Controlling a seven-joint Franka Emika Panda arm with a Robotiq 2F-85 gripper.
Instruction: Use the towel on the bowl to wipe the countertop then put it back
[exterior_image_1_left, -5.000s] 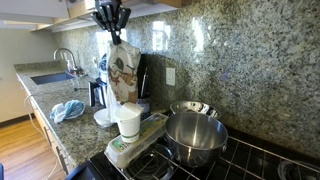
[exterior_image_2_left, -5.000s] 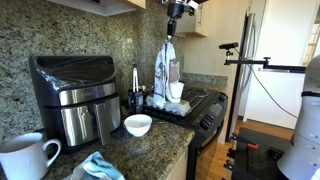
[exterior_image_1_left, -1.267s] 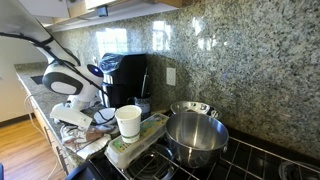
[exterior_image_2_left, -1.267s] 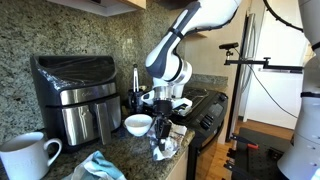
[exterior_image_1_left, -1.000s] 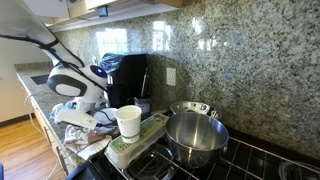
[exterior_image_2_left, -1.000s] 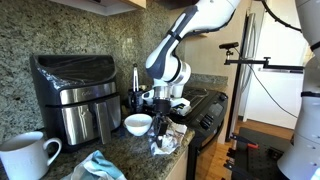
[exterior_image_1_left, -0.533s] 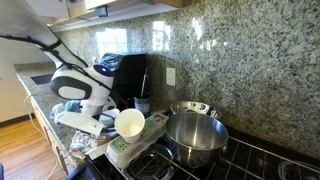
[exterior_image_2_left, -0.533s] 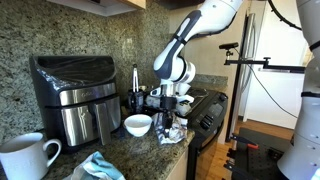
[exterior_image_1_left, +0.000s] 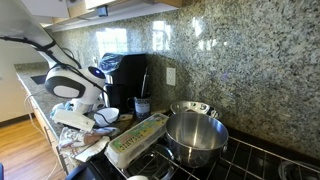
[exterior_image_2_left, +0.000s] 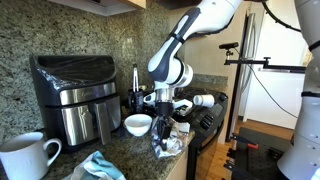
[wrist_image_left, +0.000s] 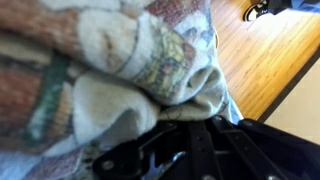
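Observation:
The towel is bunched in my gripper at the countertop's front edge (exterior_image_2_left: 184, 150), so next I drag the towel back toward the small white bowl (exterior_image_2_left: 138, 125) before I lift it.
The towel (exterior_image_1_left: 88, 143), cream with a dark print, lies bunched on the speckled granite countertop (exterior_image_1_left: 46, 106) beside the stove. My gripper (exterior_image_1_left: 79, 127) presses down on it from above, shut on the cloth. In an exterior view the towel (exterior_image_2_left: 169, 145) sits at the counter's front edge under the gripper (exterior_image_2_left: 165, 127). The wrist view is filled by the towel (wrist_image_left: 110, 60), with the gripper (wrist_image_left: 190, 138) dark below it. The large steel bowl (exterior_image_1_left: 195, 137) stands empty on the stove grates, apart from the arm.
A long pale carton (exterior_image_1_left: 136, 139) lies between towel and bowl. A white paper cup (exterior_image_2_left: 203, 100) lies tipped on the stove. A smaller steel bowl (exterior_image_1_left: 193, 108), a small white bowl (exterior_image_2_left: 138, 124), an air fryer (exterior_image_2_left: 74, 95), a mug (exterior_image_2_left: 25, 158) and a light blue cloth (exterior_image_2_left: 100, 167) stand around.
The gripper lowered the hanging towel onto the counter. The white cup that stood on the carton tipped over and fell off it.

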